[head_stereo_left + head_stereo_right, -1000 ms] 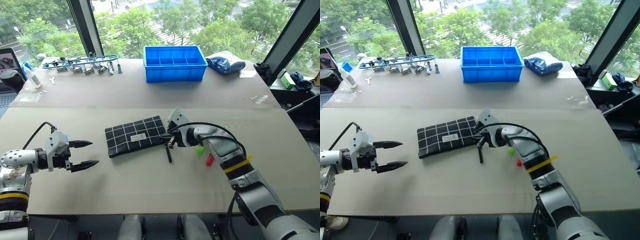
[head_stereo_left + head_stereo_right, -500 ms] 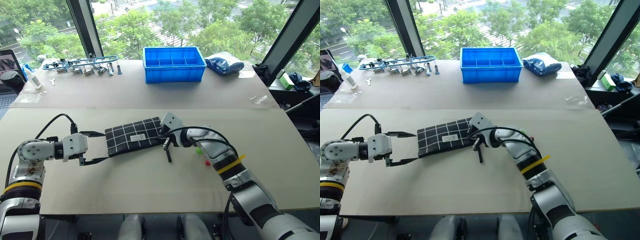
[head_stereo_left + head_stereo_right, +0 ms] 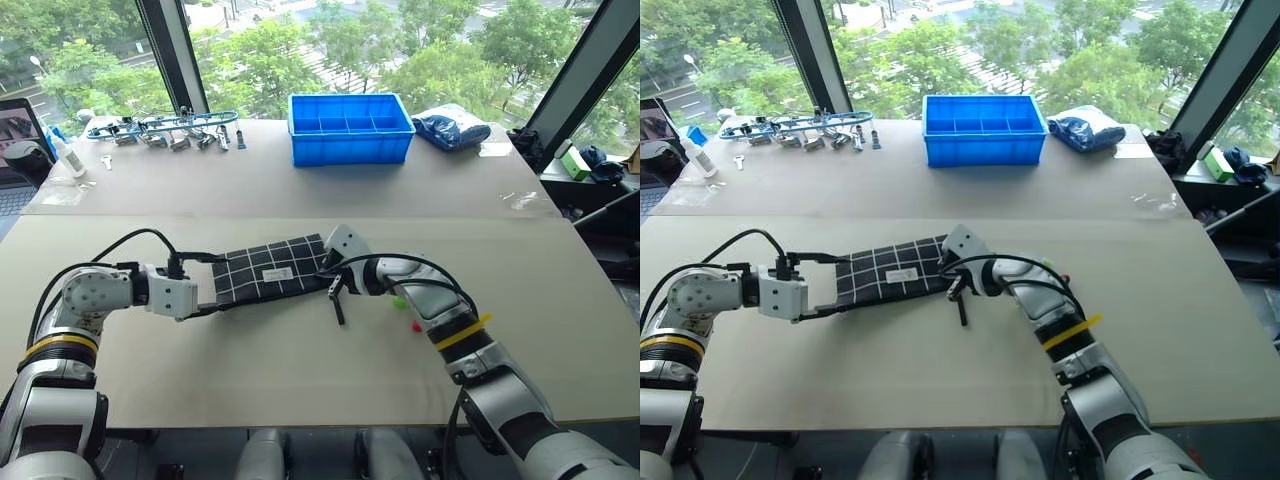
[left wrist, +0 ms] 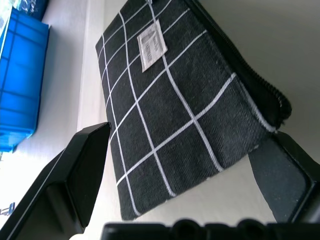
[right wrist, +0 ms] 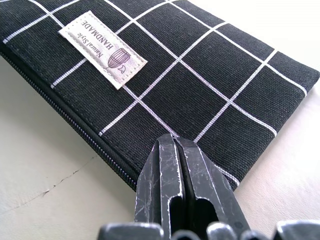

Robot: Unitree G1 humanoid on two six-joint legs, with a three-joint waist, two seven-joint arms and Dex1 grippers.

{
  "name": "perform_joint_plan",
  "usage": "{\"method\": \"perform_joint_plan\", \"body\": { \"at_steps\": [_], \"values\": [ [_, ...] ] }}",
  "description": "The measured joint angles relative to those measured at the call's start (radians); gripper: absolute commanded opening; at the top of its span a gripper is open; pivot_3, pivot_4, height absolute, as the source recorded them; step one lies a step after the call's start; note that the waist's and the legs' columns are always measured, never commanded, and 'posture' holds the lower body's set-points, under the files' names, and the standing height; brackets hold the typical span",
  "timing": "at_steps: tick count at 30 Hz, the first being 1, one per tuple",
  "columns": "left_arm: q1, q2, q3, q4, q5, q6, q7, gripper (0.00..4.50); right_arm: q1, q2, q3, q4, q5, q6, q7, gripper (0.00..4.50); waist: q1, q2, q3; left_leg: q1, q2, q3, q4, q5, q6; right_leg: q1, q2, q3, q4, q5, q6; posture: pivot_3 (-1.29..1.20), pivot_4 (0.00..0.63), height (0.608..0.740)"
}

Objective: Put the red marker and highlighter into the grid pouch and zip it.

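The closed zipper (image 3: pixel 276 298) will open toward my left gripper when I pull the black pull strap (image 3: pixel 338 307), which hangs by my right gripper.
The grid pouch (image 3: pixel 270 272) lies flat mid-table, black with white lines and a small white label, its zipper closed. My left gripper (image 3: pixel 220 281) is open, one finger on each side of the pouch's left end (image 4: pixel 165 100), apart from the fabric. My right gripper (image 3: pixel 335 277) is shut, with its tips at the pouch's right end (image 5: pixel 175 65) by the zipper. The black pull strap (image 3: pixel 337 303) trails onto the table below it. The green highlighter (image 3: pixel 400 298) and the red end of the red marker (image 3: pixel 417 325) peek out beside my right forearm, which partly hides them.
A blue plastic bin (image 3: pixel 350 128) stands at the back centre with a dark blue bag (image 3: pixel 452 128) to its right. Metal tools (image 3: pixel 160 128) and a white bottle (image 3: pixel 63 155) sit at the back left. A seam (image 3: pixel 300 215) crosses the table behind the pouch.
My left gripper has moved right to the pouch and rolled, so its open fingers now straddle the pouch's left end. The right gripper has stayed put.
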Motion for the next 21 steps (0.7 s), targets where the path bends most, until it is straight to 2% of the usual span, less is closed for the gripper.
{"method": "perform_joint_plan", "body": {
  "at_steps": [8,15,21],
  "values": [
    [0.002,0.001,-0.030,-0.007,-0.051,0.000,-0.039,4.50,0.002,0.000,-0.003,-0.001,0.000,0.002,-0.003,0.04,0.001,0.000,0.000,0.000,0.000,0.000,0.000,0.000,0.000,0.000,0.000,0.000,0.000,0.000,0.000,0.00,0.150,0.740],
    [-0.011,0.046,-0.029,0.056,-0.037,-0.026,-0.027,4.50,0.002,-0.001,-0.008,-0.004,0.002,0.015,-0.004,0.04,0.002,0.000,0.000,0.000,0.000,0.000,0.000,0.000,0.000,0.000,0.000,0.000,-0.001,0.000,0.000,0.00,0.150,0.740],
    [-0.033,0.027,-0.030,0.080,-0.025,-0.037,-0.007,4.50,0.004,-0.004,-0.010,-0.011,0.004,0.023,-0.005,0.04,0.004,0.000,0.000,0.000,0.000,0.000,0.000,0.000,0.000,0.000,0.000,0.000,-0.001,0.000,0.000,0.00,0.150,0.740]
  ]
}}
